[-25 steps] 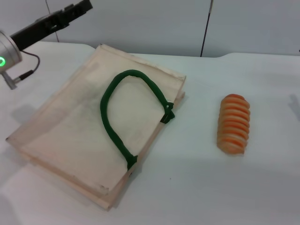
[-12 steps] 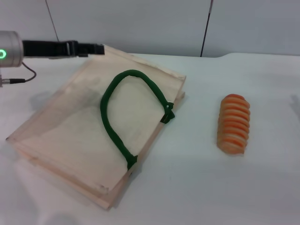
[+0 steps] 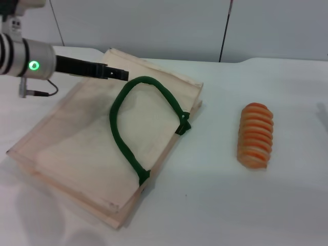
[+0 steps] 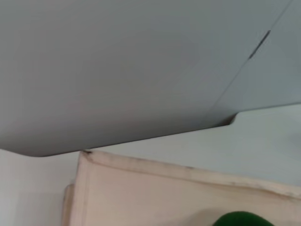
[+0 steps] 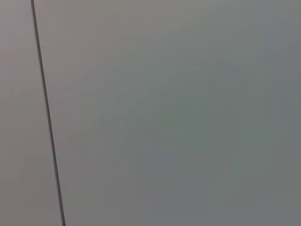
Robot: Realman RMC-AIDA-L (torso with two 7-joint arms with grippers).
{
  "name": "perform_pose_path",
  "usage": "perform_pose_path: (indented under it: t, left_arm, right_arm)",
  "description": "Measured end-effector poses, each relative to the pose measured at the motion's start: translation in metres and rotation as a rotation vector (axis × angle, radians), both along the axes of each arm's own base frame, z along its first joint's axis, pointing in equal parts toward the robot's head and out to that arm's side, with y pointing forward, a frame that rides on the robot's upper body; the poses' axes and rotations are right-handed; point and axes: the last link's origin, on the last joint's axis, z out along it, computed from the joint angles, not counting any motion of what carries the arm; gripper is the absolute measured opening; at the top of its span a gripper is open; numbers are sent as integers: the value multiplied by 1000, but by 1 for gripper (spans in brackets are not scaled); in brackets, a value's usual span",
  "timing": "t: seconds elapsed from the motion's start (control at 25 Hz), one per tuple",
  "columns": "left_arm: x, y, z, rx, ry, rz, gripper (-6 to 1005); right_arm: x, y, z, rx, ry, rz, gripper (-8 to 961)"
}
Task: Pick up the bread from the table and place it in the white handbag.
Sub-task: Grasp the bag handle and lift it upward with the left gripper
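Observation:
I keep moving my left gripper forward and close it around the rope (image 3: pixel 132 83), because the top curve of the green handle (image 3: pixel 145 80) lies free just in front of my left gripper's fingers.
The bread (image 3: pixel 254 136), a small orange-tan ridged loaf, lies on the white table (image 3: pixel 220 205) at the right. The white handbag (image 3: pixel 77 138) lies flat on the left, its green rope handle (image 3: pixel 119 133) looped on top. My left gripper (image 3: pixel 120 74) reaches in from the left above the bag's far part, its tip close to the top of the handle loop. The left wrist view shows the bag's far edge (image 4: pixel 164 188) and a bit of green handle (image 4: pixel 242 219). My right gripper is out of view; its wrist view shows only a wall.
A grey panelled wall (image 3: pixel 154 25) stands behind the table. The table's far edge (image 3: pixel 241 61) has a step in it behind the bread. Bare tabletop lies between the bag and the bread.
My left arm has swung down and to the right, from above the table's far left corner to over the bag near the handle. The bread and the bag have not moved.

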Motion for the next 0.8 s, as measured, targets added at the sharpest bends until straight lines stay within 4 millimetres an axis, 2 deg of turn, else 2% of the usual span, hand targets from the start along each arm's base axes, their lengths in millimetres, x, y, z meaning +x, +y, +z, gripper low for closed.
perform_pose_path:
  t: [0.24,0.4,0.8]
  left_arm:
    - [-3,5,-15,9,55,4,732]
    - [4,8,-30,-2,59,-10,732]
    - [2,5,-41,3,58,4,688]
  right_arm:
    - [-1,1,0,0,1,3,881]
    - [-2,2,0,0,3,4,881]
    - [-4,3,-1,-3,5,10,881]
